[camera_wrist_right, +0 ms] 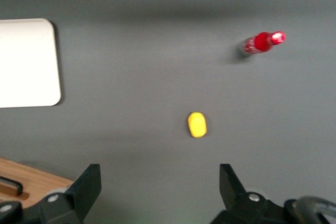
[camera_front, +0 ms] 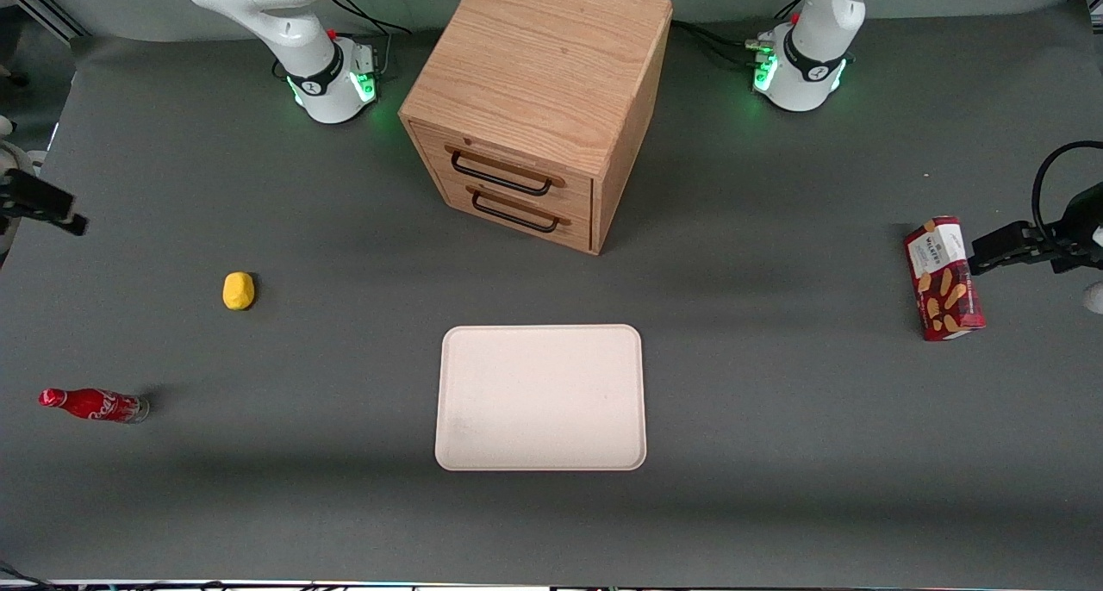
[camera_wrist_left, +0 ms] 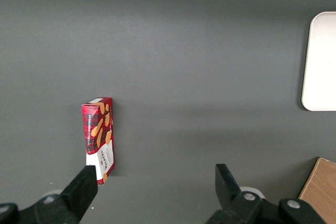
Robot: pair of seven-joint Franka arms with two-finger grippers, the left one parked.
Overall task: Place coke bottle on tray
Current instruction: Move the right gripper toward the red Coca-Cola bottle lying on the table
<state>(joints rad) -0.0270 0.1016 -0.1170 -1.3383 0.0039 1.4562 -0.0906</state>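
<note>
I expect the coke bottle [camera_front: 95, 405] to stay upright when I lower it onto the tray, because it is standing on its clear base [camera_front: 139, 410] with the cap up.
The coke bottle [camera_front: 93, 404], small and red with white script and a shiny red cap, is on the dark table toward the working arm's end, near the front camera. It also shows in the right wrist view [camera_wrist_right: 261, 42]. The cream-white tray [camera_front: 540, 397] lies flat and bare at mid-table, in front of the drawer cabinet; its corner shows in the right wrist view [camera_wrist_right: 26, 61]. My right gripper [camera_front: 65, 216] hangs above the table's working-arm end, farther from the front camera than the bottle and well apart from it. Its fingers [camera_wrist_right: 89, 182] are spread wide, with nothing between them.
A small yellow lump [camera_front: 239, 290] lies between gripper and tray, farther from the camera than the bottle; it shows in the right wrist view [camera_wrist_right: 197, 124]. A wooden two-drawer cabinet [camera_front: 539, 100] stands at mid-table. A red biscuit box [camera_front: 944, 278] lies toward the parked arm's end.
</note>
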